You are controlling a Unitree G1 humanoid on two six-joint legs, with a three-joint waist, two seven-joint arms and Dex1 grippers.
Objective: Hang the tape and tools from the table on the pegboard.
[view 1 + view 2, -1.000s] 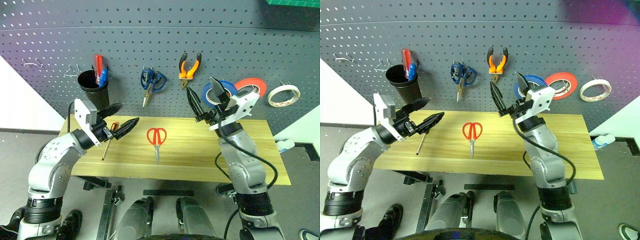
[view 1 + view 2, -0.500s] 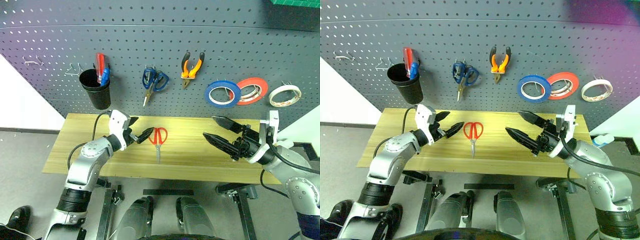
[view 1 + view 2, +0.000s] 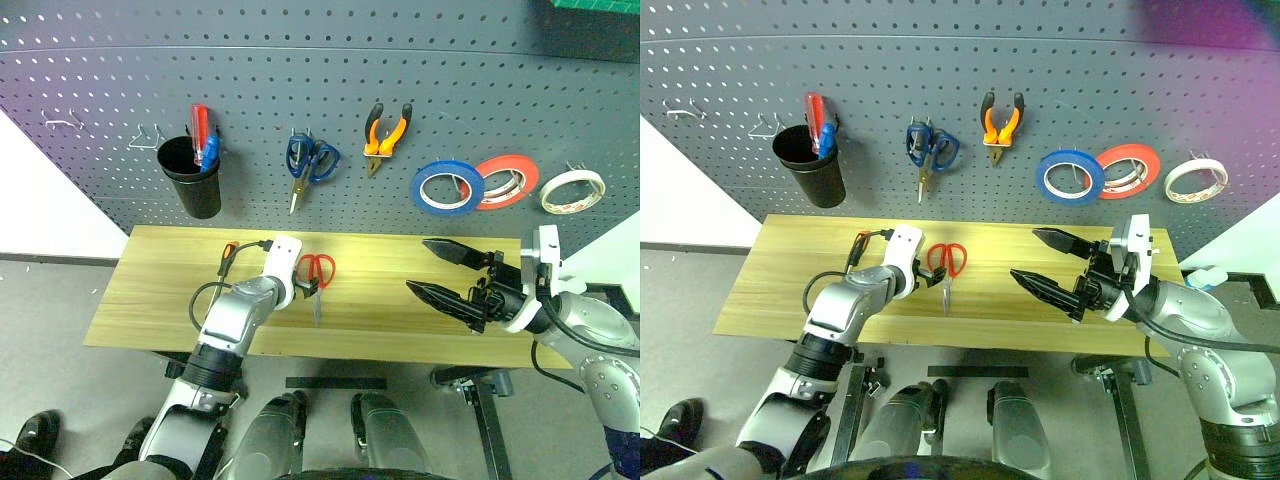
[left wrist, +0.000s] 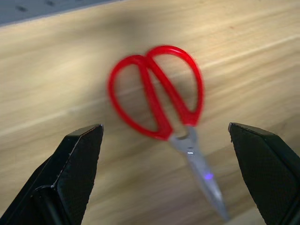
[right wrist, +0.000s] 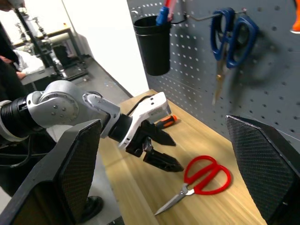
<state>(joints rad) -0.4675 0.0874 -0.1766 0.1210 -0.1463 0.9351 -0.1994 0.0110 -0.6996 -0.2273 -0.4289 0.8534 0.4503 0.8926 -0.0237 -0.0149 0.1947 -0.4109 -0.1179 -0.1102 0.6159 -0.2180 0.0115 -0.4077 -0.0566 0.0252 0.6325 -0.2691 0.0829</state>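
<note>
I should turn my left gripper in line with the scissors and grab the blades (image 3: 318, 298) just below the scissors' pivot, because the red-handled scissors (image 4: 185, 133) lie at a slant across the gripper's opening.
The red-handled scissors (image 3: 316, 272) lie flat on the table (image 3: 150, 300), blades toward me. My left gripper (image 3: 308, 288) is open just left of them and angled down; in the left wrist view its fingers (image 4: 77, 164) stand wide on either side of the red handles (image 4: 157, 98), gripping nothing. An orange-and-black screwdriver (image 5: 166, 122) lies behind my left arm. My right gripper (image 3: 416, 265) hovers open and empty over the table's right part. The blue tape (image 3: 447, 187) and the orange pliers (image 3: 385, 135) hang on the pegboard (image 3: 100, 90).
Also on the pegboard are a black cup (image 3: 195, 175) holding red and blue screwdrivers, blue-handled scissors (image 3: 308, 165), a red-orange roll (image 3: 505, 180) and a cream-white roll (image 3: 572, 190). Bare wire hooks (image 3: 148, 138) sit at the upper left.
My left gripper came down and to the right, from near the screwdriver to the red scissors. My right gripper drew back from the blue tape on the pegboard and now hangs lower, turned leftward.
</note>
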